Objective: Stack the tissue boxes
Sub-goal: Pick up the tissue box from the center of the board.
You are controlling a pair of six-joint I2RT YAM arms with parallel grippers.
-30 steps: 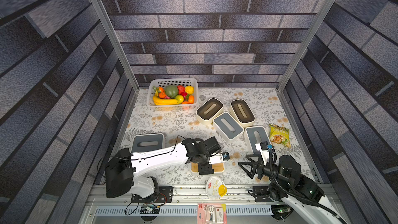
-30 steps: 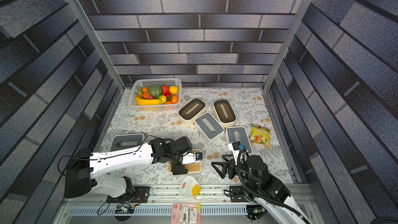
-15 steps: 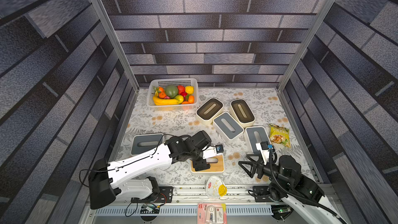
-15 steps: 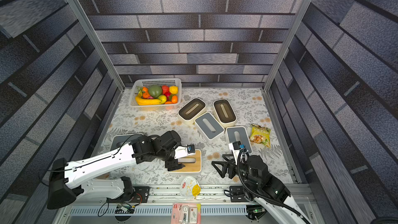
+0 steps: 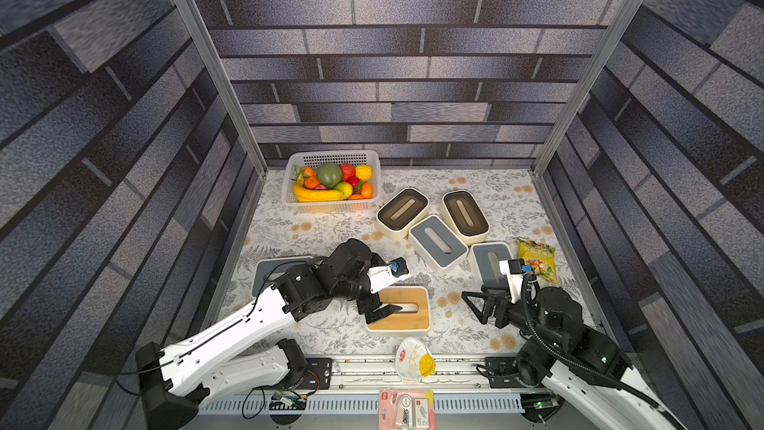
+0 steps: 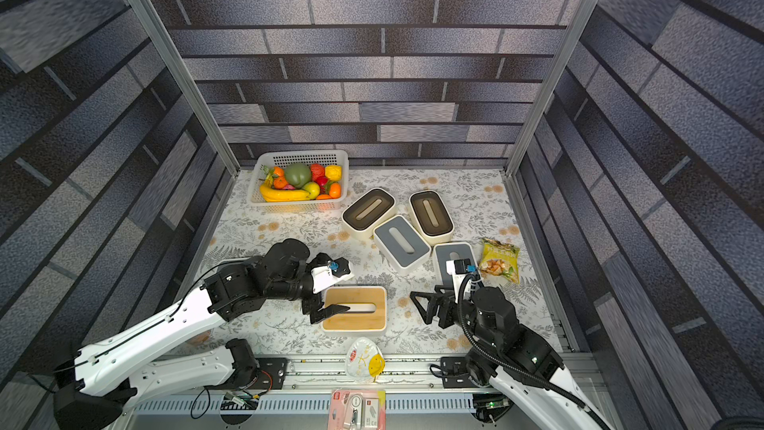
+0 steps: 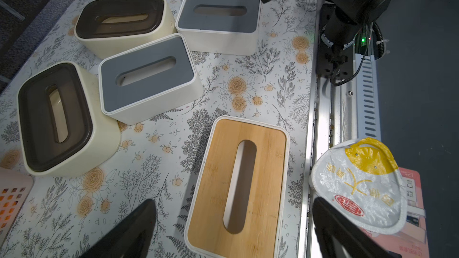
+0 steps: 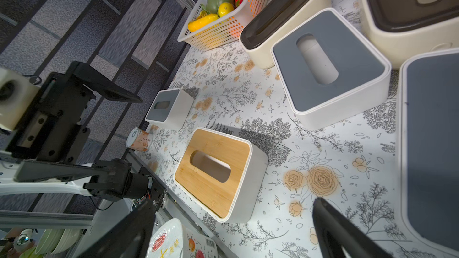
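My right gripper is to keep moving toward the slot [image 5: 437,239] of the grey-lid box by the brown-lid boxes, which has one long side [image 5: 422,254] free, until its fingers are on both sides of that side.
The wood-lid tissue box [image 5: 399,309] [image 7: 238,184] [image 8: 213,170] stands on the table near the front edge. My left gripper [image 5: 378,304] [image 7: 233,202] hovers open over its left end and holds nothing. Two cream boxes with brown lids [image 5: 402,210] [image 5: 465,215] and a grey-lid box [image 5: 438,244] are clustered at the back right. Another grey-lid box [image 5: 490,262] is partly hidden behind my right wrist. A third grey-lid box [image 5: 273,270] sits at the left behind my left arm. My right gripper [image 5: 475,306] [image 8: 233,202] is open and empty, right of the wood-lid box.
A white basket [image 5: 330,153] of fruit is at the back left. A snack bag [image 5: 535,258] lies by the right wall. A sealed bowl [image 5: 413,361] and a flat packet [image 5: 407,409] rest on the front rail. A small cup [image 8: 139,140] stands at the front left.
My left gripper has opened wide and risen higher above the wood-lid box, which stays on the table. The right arm has moved slightly up and toward the back.
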